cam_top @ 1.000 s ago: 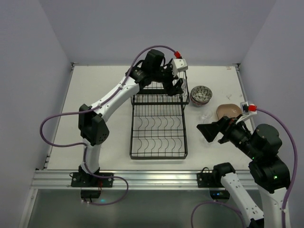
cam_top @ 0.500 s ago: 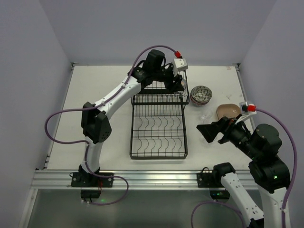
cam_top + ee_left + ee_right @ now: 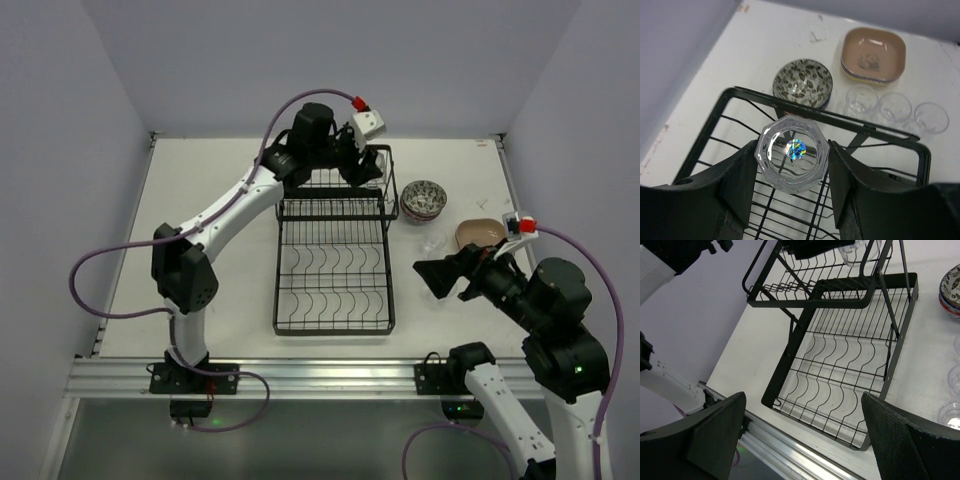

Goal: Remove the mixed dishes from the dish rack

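My left gripper has the glass cup base up [image 3: 792, 155] above the rack. My right gripper should grab the cup's rim and stand the cup beside the other cups [image 3: 931, 118].
The black wire dish rack [image 3: 335, 275] stands mid-table; its lower tray [image 3: 850, 375] holds nothing that I can see. My left gripper [image 3: 365, 165] is over the raised upper shelf [image 3: 840, 120], shut on a clear glass cup [image 3: 791, 154] held just above the wires. Three more glass cups [image 3: 894, 106] stand on the table right of the rack. Beside them are the stacked patterned bowls [image 3: 802, 84] and the stacked plates [image 3: 872, 48], tan on top. My right gripper [image 3: 447, 280] is open and empty right of the rack, and it faces the lower tray in its wrist view [image 3: 804, 400].
The bowls [image 3: 423, 199], the plates [image 3: 480, 233] and the cups [image 3: 435, 243] cluster between the rack and the right arm. The aluminium rail [image 3: 790, 455] runs along the near table edge. Walls close in the back and both sides.
My left gripper has risen and shifted a little left and back over the upper shelf with the glass cup in it. The right arm has not moved.
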`<state>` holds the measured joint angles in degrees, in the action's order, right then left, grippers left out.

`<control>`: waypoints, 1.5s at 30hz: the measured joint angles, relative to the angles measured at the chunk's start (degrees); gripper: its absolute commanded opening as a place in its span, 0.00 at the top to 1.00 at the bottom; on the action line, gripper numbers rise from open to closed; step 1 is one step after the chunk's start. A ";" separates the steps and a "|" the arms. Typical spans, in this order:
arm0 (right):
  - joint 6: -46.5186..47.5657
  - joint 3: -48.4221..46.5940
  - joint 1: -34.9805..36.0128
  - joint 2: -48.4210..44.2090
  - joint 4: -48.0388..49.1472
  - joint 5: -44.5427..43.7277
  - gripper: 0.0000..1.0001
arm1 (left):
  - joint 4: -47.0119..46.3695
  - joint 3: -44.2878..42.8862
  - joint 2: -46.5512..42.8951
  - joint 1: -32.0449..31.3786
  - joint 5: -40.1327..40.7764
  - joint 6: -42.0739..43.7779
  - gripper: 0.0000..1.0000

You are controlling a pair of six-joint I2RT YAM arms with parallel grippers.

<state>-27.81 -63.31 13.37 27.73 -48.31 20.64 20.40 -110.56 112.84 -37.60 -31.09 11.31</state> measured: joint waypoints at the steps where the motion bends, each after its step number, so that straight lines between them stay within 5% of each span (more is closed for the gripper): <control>1: -0.07 0.00 0.00 0.00 0.07 -0.04 0.01 | -1.42 1.07 -1.49 0.00 1.33 -1.03 1.00; 12: -4.37 2.21 0.00 -3.04 7.67 1.55 0.01 | -24.94 17.66 -27.34 0.09 10.36 -21.00 1.00; 17: -15.63 10.64 0.00 -6.32 28.48 13.05 0.11 | -43.67 38.64 -42.40 -0.22 8.63 -40.85 1.00; 22: -27.61 14.75 1.44 -0.24 46.62 20.52 0.23 | -58.66 55.74 -49.53 -3.85 9.46 -55.36 1.00; 35: -31.19 14.71 20.70 8.44 58.90 13.70 0.36 | -72.22 64.43 -50.29 -13.05 13.18 -62.88 1.00; 45: -30.10 14.71 23.80 10.58 62.51 10.01 0.54 | -74.16 65.92 -50.05 -14.58 15.39 -63.28 1.00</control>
<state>-57.91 -48.60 37.17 38.30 14.20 30.65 -53.76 -44.64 62.78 -52.18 -15.70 -51.96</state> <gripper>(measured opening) 0.502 0.565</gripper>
